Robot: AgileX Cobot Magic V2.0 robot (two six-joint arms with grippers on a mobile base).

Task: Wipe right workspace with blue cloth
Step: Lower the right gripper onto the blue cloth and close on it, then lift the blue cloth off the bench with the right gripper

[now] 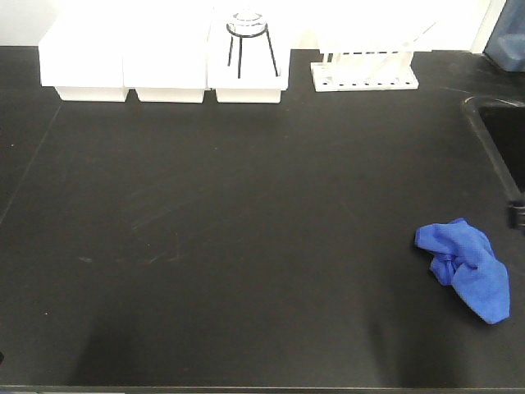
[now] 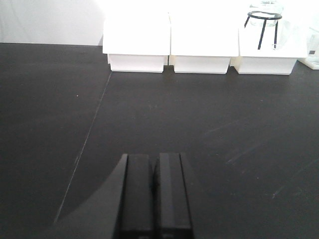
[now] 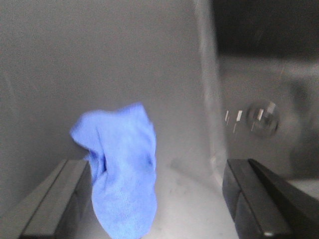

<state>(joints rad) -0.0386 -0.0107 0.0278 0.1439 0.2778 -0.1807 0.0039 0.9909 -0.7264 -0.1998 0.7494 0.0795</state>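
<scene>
The blue cloth (image 1: 469, 269) is bunched up in overlapping folds (image 1: 447, 261). It will stay together in a wad when I pick it up and carry it.
The blue cloth (image 1: 469, 268) lies bunched on the black benchtop (image 1: 246, 230), near its right side and close to the sink. In the right wrist view the blue cloth (image 3: 122, 164) rests on the surface between the spread fingers of my right gripper (image 3: 157, 169), close to the left finger (image 3: 60, 199). That gripper is open and grips nothing. My left gripper (image 2: 154, 159) hovers over bare benchtop with its jaws shut on nothing. The right workspace is out of view; this bench carries bins, a rack and a sink.
Three white bins (image 1: 164, 70) line the back edge, one with a black wire stand and glass (image 1: 248, 41) on it. A white tube rack (image 1: 365, 70) stands to their right. The sink (image 1: 504, 139) opens at the far right, and its drain (image 3: 261, 119) shows.
</scene>
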